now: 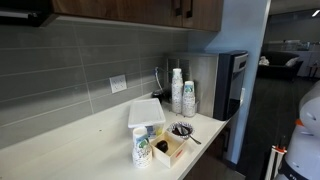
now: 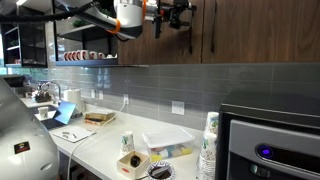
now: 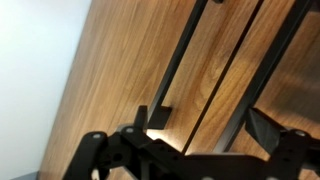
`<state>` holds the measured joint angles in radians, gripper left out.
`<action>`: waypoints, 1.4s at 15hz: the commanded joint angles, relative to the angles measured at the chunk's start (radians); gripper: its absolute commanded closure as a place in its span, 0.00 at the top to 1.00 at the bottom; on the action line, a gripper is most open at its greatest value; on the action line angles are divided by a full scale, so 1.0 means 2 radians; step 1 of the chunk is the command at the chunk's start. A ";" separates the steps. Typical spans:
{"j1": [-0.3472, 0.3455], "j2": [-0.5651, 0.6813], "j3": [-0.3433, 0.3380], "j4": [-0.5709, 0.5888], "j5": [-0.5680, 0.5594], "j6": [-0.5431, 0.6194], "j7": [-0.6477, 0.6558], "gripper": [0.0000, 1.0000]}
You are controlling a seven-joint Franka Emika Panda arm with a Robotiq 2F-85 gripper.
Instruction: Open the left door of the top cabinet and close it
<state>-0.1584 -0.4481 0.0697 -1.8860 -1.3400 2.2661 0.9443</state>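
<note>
I should keep my gripper open, hook the handle next to the end of one finger and pull back, because the other door's handle is also inside my open gripper.
The top cabinet is a long brown wood-grain wall unit, also at the upper edge of an exterior view. Its left door looks shut, flush with the neighbouring door. Its black bar handle runs along the seam, with the second handle close beside it. My gripper is open and faces the doors just in front of the two handles. In the wrist view both handles lie between my fingertips, and I cannot tell whether they touch. An exterior view shows the gripper high up at the handles.
Below is a white counter with stacked paper cups, a white lidded box, a bowl and a small box of packets. A tall dark-grey appliance stands at the counter's end. Open shelves with cups hang beside the cabinet.
</note>
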 commanded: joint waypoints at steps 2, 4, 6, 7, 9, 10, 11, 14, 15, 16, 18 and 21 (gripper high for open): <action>0.028 0.033 -0.010 0.029 0.000 -0.003 0.005 1.00; 0.034 0.044 -0.013 0.039 0.005 -0.003 0.001 1.00; 0.033 0.048 -0.016 0.045 -0.002 -0.007 0.005 1.00; 0.034 0.044 -0.016 0.043 -0.001 -0.012 0.003 1.00; 0.032 0.041 -0.020 0.041 -0.002 -0.015 0.007 1.00; 0.032 0.039 -0.021 0.041 0.000 -0.017 0.006 1.00; 0.030 0.040 -0.024 0.042 -0.002 -0.017 0.010 1.00; 0.027 0.035 -0.036 0.042 0.000 -0.019 0.015 1.00; 0.027 0.034 -0.039 0.042 0.002 -0.019 0.016 1.00; 0.029 0.030 -0.041 0.039 0.007 -0.020 0.017 1.00; 0.032 0.022 -0.039 0.033 0.026 -0.036 0.014 1.00; 0.037 0.002 -0.031 0.020 0.057 -0.076 -0.004 1.00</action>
<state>-0.0976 -0.3985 0.0092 -1.8302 -1.2919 2.2138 0.9793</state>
